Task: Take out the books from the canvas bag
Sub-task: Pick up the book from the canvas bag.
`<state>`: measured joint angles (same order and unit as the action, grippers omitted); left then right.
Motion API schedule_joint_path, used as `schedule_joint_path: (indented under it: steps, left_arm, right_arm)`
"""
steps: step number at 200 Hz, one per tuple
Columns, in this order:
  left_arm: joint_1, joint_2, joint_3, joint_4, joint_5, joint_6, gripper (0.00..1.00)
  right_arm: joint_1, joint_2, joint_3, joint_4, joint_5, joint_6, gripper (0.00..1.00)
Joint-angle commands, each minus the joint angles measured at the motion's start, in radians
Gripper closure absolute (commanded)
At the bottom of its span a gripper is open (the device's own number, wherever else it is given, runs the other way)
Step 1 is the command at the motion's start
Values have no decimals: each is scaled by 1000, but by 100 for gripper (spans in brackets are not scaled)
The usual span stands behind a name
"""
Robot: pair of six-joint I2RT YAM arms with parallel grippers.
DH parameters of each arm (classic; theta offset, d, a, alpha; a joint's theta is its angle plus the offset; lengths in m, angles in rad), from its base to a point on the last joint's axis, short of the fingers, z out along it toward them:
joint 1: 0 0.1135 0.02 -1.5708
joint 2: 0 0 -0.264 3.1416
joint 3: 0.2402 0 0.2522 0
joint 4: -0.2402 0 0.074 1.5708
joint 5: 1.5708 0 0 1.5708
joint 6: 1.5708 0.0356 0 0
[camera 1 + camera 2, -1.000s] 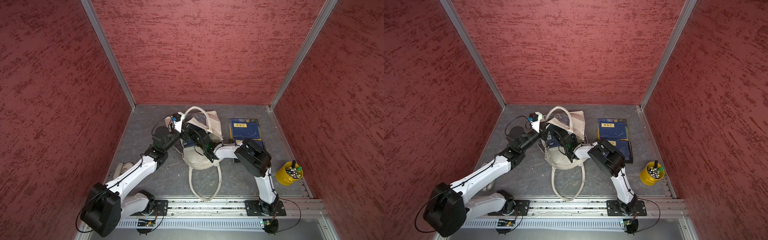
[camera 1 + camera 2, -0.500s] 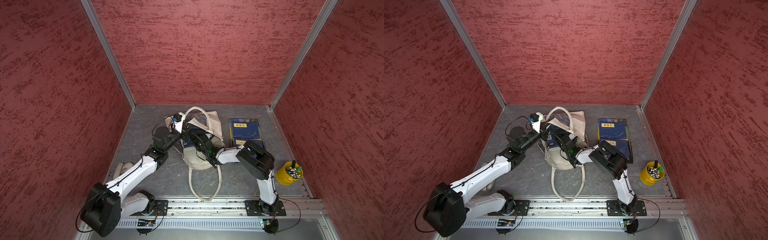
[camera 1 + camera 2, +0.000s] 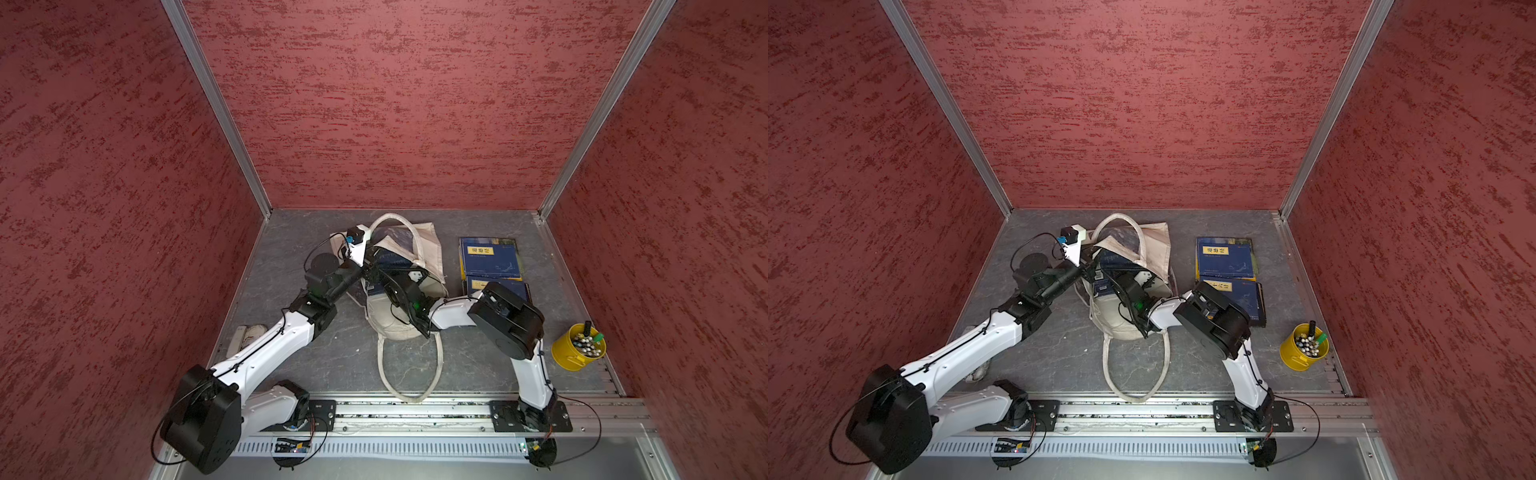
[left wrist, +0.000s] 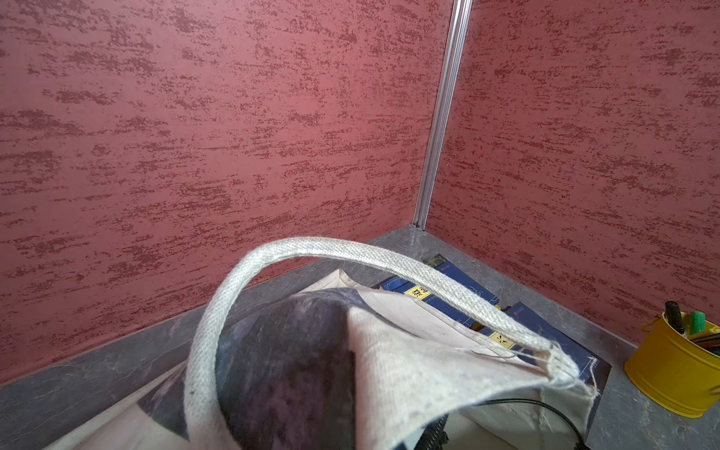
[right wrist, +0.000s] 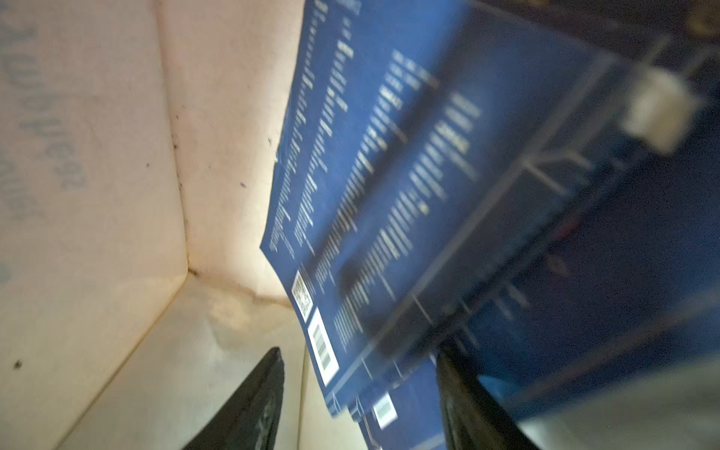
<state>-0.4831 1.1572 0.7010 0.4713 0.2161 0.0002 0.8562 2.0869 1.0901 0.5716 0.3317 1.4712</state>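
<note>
The corners of both navy books (image 5: pixel 352 408) are between my right gripper's fingers. Next, I move back and ease one finger into the gap (image 5: pixel 484 288) beneath the upper book.
The cream canvas bag (image 3: pixel 395 328) (image 3: pixel 1119 328) lies on the grey floor with its mouth held up. My left gripper (image 3: pixel 371 253) (image 3: pixel 1090 254) is shut on the bag's raised rim; in the left wrist view the bag's fabric (image 4: pixel 409 350) hides its jaws. My right gripper (image 3: pixel 386 277) (image 5: pixel 360 352) reaches into the bag. It is open, with the corner of a navy book (image 5: pixel 409 175) between its fingers and a gap at one finger. Another navy book (image 5: pixel 409 397) lies under that one. Two navy books (image 3: pixel 488 257) (image 3: pixel 515 286) lie on the floor to the right of the bag.
A yellow bucket (image 3: pixel 577 347) (image 4: pixel 678 370) of pens stands at the right wall. One bag handle (image 3: pixel 409 382) loops down to the front rail; the other handle (image 4: pixel 311 249) arches up. A pale object (image 3: pixel 245 336) lies by the left wall. Red walls close in three sides.
My right gripper has shifted slightly inside the bag's mouth. The left arm has kept still with the rim in its grip.
</note>
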Motion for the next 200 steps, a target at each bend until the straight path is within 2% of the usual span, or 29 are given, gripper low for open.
schedule_joint_path:
  steps: [1,23,34,68,112,128,158,186,200]
  left_arm:
    - [-17,-33,3,93,42,12,100]
    - [-18,-32,3,93,46,14,100]
    - [-18,-31,3,95,48,12,100]
    - [-21,-31,2,93,51,14,100]
    - [-23,-33,2,93,56,14,100]
    - [-22,-31,2,93,58,14,100]
    - [-23,-30,2,93,59,15,100]
    - [-22,-32,2,93,55,17,100]
    - [-22,-34,0,93,48,22,100]
  right_arm:
    - [-24,35,55,5,39,-43,37]
    - [-34,59,62,7,20,-10,38]
    - [-35,65,67,16,23,-7,42]
    - [-43,62,140,-8,81,-109,51]
    - [-80,90,204,54,18,-195,60]
    - [-86,95,210,86,2,-207,66]
    - [-94,96,230,92,-18,-220,66]
    - [-94,81,221,106,-53,-209,58]
    - [-83,45,168,110,-46,-187,55]
